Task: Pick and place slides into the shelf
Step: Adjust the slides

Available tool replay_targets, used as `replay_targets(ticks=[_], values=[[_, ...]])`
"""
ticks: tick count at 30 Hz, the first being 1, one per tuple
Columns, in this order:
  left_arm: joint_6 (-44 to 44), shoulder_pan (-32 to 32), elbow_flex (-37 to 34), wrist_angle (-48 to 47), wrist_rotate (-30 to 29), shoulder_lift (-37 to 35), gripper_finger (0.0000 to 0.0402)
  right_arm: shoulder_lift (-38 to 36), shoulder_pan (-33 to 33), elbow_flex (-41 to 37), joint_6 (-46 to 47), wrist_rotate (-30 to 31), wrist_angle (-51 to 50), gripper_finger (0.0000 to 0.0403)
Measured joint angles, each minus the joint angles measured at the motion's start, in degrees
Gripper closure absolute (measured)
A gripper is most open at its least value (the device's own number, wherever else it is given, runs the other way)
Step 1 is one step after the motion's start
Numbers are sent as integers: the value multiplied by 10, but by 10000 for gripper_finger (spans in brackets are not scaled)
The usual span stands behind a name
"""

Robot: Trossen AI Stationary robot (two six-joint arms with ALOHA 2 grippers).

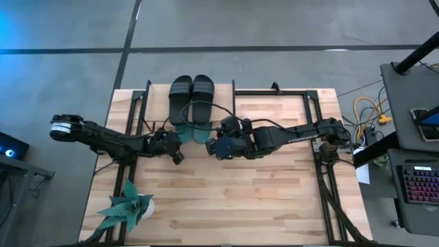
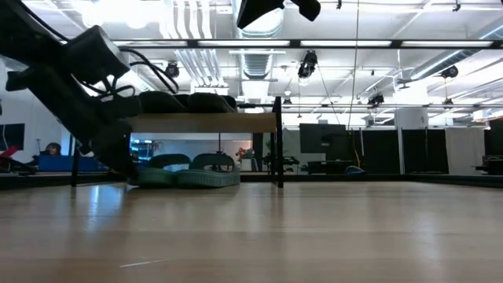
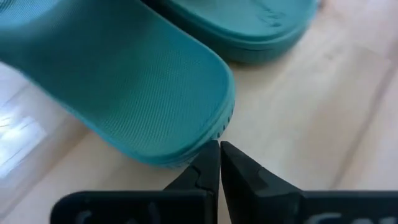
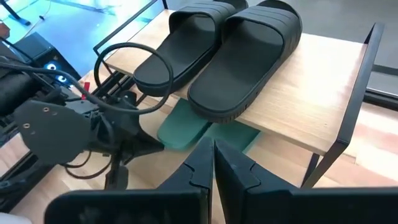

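Next, my right gripper backs away and comes in low at the teal heel (image 4: 233, 133) closest to it, because it is hovering high while the teal heels (image 1: 193, 134) stick out low under the shelf.
The shelf (image 1: 223, 103) stands at the table's far edge, its top board (image 4: 311, 106) carrying the black pair of slides (image 4: 224, 50) side by side. The teal pair (image 2: 189, 171) lies under that board, heels sticking out toward the near side (image 1: 191, 132). My left gripper (image 3: 219, 155) is shut, low at the heel of the left teal slide (image 3: 124, 81). My right gripper (image 4: 213, 152) is shut and hovers just near of the shelf (image 1: 211, 147), touching nothing. My left gripper has its shut fingertips (image 3: 211, 149) against the heel end's rim (image 3: 221, 127) of the left teal slide. It comes in low, slanting down from the table's left side. The slide lies flat, sole down, with its toe end under the shelf's top board.
A green potted plant (image 1: 127, 206) stands at the table's near left corner. Thin black shelf legs (image 4: 351, 106) flank the slides. A dark cable loop (image 4: 134, 62) hangs over the left black slide. Bare wood (image 1: 260, 199) stretches across the table's near half.
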Motion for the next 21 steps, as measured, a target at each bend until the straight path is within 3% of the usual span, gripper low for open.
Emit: replay_targets(ticks=[7,13,19,21], values=[[0,7,3,10,21,-2,402,0,0,-7,15,0,1,394],[-1,-4,15,11,43,-72,402,0,10,-19,24,-5,2,394],[-1,-33,62,15,189,-175,402,0,16,-23,35,-38,4,394],[-12,-45,77,0,200,-208,402,0,16,-23,35,-62,3,394]])
